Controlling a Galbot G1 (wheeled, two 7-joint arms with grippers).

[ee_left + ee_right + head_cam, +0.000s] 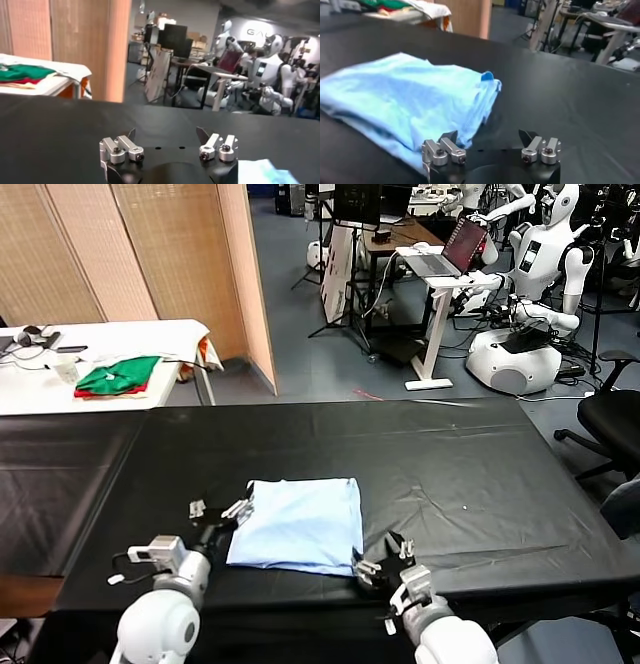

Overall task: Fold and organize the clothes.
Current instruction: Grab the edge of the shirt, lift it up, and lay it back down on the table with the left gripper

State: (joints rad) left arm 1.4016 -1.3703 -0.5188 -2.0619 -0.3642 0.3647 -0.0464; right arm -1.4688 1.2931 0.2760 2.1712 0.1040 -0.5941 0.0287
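Note:
I expect the pale blue T-shirt (300,523) to come along as one folded bundle when I carry it, because the layered edge (297,568) lies stacked in a flat rectangle.
The clothes are one pale blue T-shirt (300,524), folded into a flat rectangle near the front of the black-covered table (460,454). My left gripper (218,511) sits at the shirt's left edge, open with nothing between its fingers. In the left wrist view the gripper (166,135) stands over bare black cloth, and a corner of the shirt (265,173) shows beside it. At the shirt's front right corner, my right gripper (385,558) is also open and holds nothing. The right wrist view shows the gripper (487,136) just off the folded shirt's (405,100) layered edge.
Green and red folded garments (118,376) lie on a white table (150,334) at the back left, beside a wooden screen (150,254). Behind the table are a laptop desk (440,259) and white humanoid robots (530,294). An office chair (610,419) stands at the right.

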